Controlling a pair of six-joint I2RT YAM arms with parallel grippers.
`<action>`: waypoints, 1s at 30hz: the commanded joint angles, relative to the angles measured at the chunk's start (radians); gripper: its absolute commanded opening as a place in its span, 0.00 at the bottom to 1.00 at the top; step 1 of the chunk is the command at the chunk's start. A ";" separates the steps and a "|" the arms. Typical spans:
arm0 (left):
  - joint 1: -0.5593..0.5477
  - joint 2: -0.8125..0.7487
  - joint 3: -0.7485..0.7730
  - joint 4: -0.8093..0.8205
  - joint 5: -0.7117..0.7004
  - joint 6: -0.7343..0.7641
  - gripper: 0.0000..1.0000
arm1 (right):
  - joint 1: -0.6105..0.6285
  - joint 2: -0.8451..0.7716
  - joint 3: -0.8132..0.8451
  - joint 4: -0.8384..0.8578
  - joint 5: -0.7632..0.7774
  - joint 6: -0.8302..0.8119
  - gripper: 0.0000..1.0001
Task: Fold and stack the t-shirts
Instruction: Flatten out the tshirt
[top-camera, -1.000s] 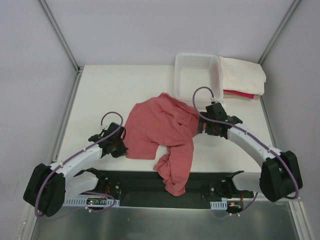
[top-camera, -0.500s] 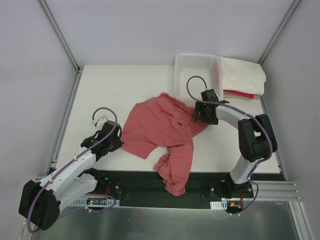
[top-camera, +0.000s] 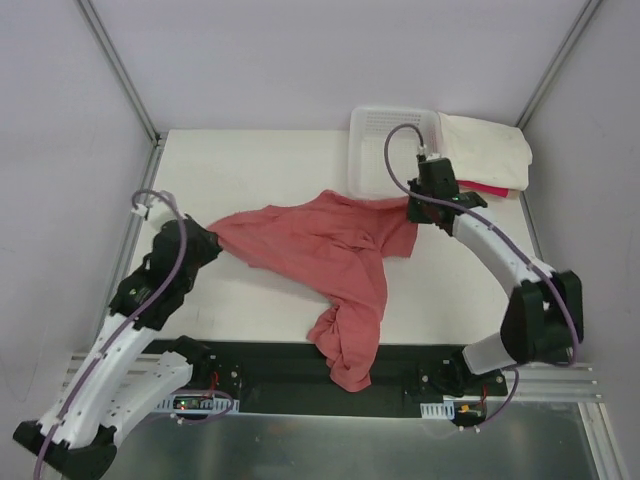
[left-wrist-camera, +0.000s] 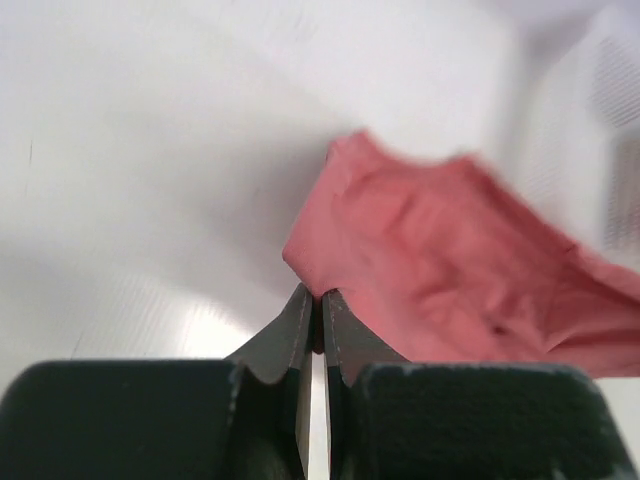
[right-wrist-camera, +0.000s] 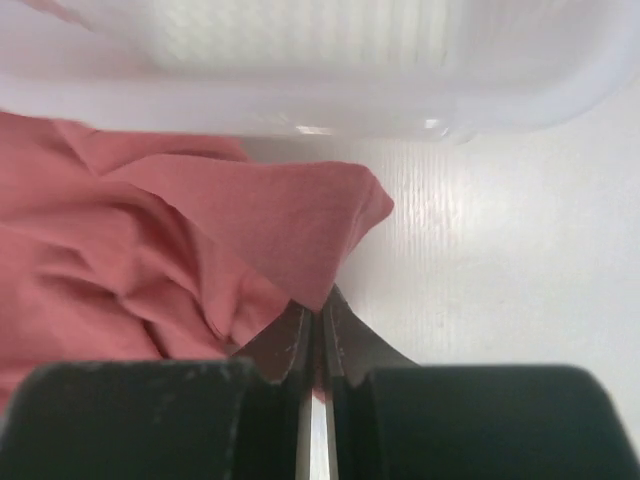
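The t-shirt's lower part is hanging crumpled over the near edge, so my left gripper and my right gripper should pull the t-shirt toward the back and spread it out.
A dusty salmon-red t-shirt lies across the table between my two grippers, its lower part crumpled and hanging over the near edge. My left gripper is shut on the shirt's left corner. My right gripper is shut on its right corner, just in front of the basket. A folded cream-white t-shirt lies at the back right on top of a bright pink-red t-shirt, of which only an edge shows.
A white plastic lattice basket stands at the back, its wall close ahead of the right gripper. A black strip runs along the table's near edge. Grey walls enclose the table on three sides.
The right gripper closed on the shirt's right corner and moved back toward the basket. The left gripper pulled its corner out to the left and up, with the shirt still slack and folded between them.
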 joint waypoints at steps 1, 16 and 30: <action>0.008 -0.161 0.208 -0.012 -0.117 0.140 0.00 | 0.029 -0.311 0.175 -0.073 0.052 -0.109 0.03; 0.008 -0.247 0.913 0.056 0.398 0.335 0.00 | 0.031 -0.722 0.706 -0.164 -0.150 -0.218 0.04; 0.006 -0.053 1.001 0.065 0.196 0.430 0.00 | 0.031 -0.474 0.834 -0.066 -0.010 -0.298 0.05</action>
